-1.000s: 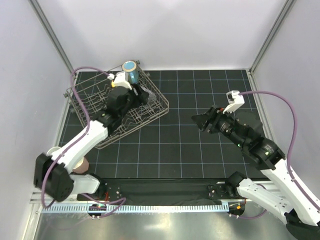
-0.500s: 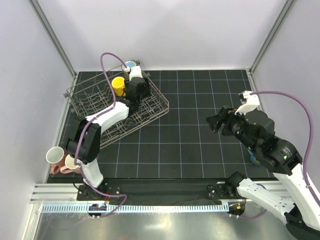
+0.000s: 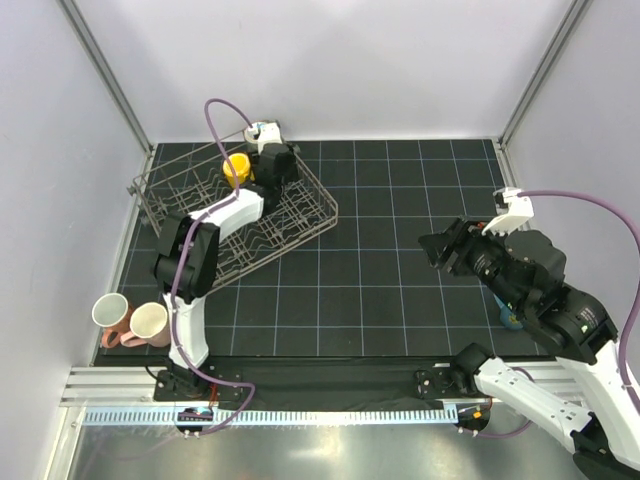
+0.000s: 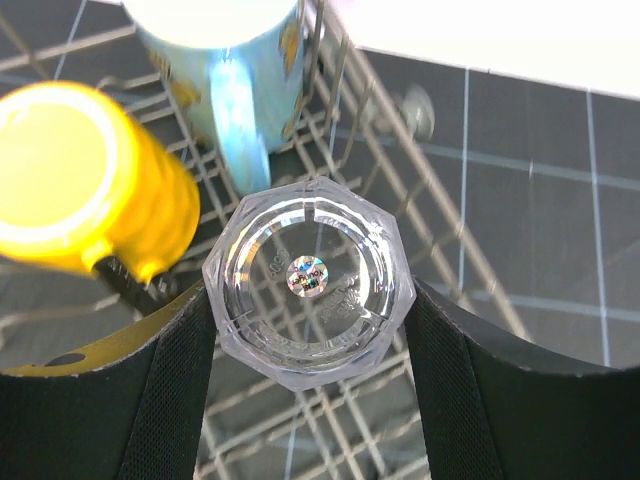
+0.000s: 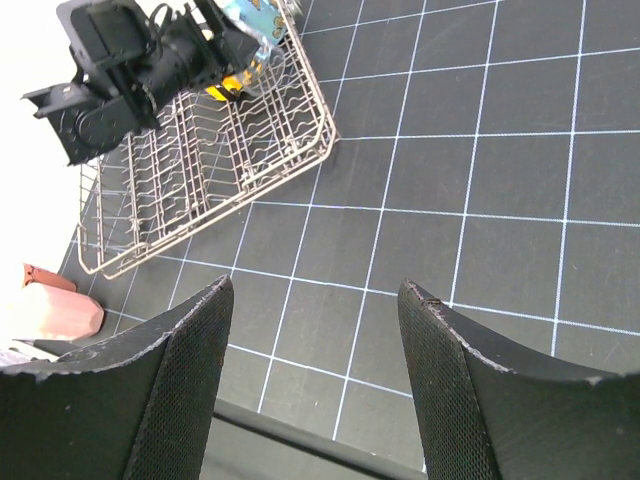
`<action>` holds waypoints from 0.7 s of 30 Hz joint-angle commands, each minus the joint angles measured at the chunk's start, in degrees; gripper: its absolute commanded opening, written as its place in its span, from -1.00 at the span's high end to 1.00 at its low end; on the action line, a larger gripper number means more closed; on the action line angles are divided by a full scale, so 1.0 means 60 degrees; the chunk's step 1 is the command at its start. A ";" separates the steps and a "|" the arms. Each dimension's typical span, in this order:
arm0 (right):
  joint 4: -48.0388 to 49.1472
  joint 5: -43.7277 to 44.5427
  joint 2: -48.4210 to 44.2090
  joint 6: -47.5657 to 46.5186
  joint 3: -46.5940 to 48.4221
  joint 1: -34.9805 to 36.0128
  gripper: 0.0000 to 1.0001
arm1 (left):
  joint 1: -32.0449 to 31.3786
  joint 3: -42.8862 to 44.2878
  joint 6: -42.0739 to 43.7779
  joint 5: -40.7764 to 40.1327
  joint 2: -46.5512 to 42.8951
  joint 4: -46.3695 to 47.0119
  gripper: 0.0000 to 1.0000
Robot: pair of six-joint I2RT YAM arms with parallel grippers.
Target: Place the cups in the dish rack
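Note:
My right gripper should turn back for the blue cup (image 3: pixel 509 316) and bring it toward my left gripper, because the cup stands across the mat from the dish rack (image 3: pixel 262 240).
My left gripper (image 4: pixel 310 290) is shut on the clear tumbler (image 4: pixel 309 243), holding it by its sides, base toward the camera, over the dish rack (image 4: pixel 400 190). In the top view the left gripper (image 3: pixel 277 172) is at the rack's (image 3: pixel 180 215) far corner. The yellow cup (image 3: pixel 236 168) (image 4: pixel 85 190) and the light blue cup (image 4: pixel 232 70) stand in the rack beside it. Two salmon-pink cups (image 3: pixel 111 311) (image 3: pixel 150 322) lie at the near left of the mat. My right gripper (image 3: pixel 436 249) (image 5: pixel 315 290) is open and empty over the mat, well right of the rack (image 5: pixel 200 160).
A small blue object (image 3: pixel 510 318) shows on the mat at the right, mostly hidden by my right arm. White walls and metal frame posts surround the black gridded mat (image 3: pixel 380 290). A pink cup (image 5: pixel 62 312) shows at the left edge of the right wrist view.
My left arm has stretched farther toward the rack's far corner, uncovering the pink cups. My right arm has pulled back to the right and toward the near edge.

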 commanded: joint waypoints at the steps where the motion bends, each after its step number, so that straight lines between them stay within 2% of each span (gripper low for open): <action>1: 0.0431 -0.0094 0.0083 0.0006 0.0241 -0.0039 -0.36 | 0.0024 0.1041 -0.0138 0.0020 0.0336 0.0150 1.00; 14: 0.0285 -0.0139 -0.0313 0.0196 0.0007 -0.0039 -0.36 | 0.0039 0.1395 -0.0109 -0.0449 0.0922 -0.0452 0.96; 17: 0.0241 -0.0183 -0.0312 0.0211 -0.0065 -0.0025 -0.36 | 0.0039 0.1527 -0.0036 -0.0449 0.1069 -0.0554 0.77; 21: 0.0212 -0.0197 -0.0283 0.0255 -0.0183 -0.0039 -0.36 | 0.0083 0.1615 -0.0064 -0.0346 0.1084 -0.0642 0.33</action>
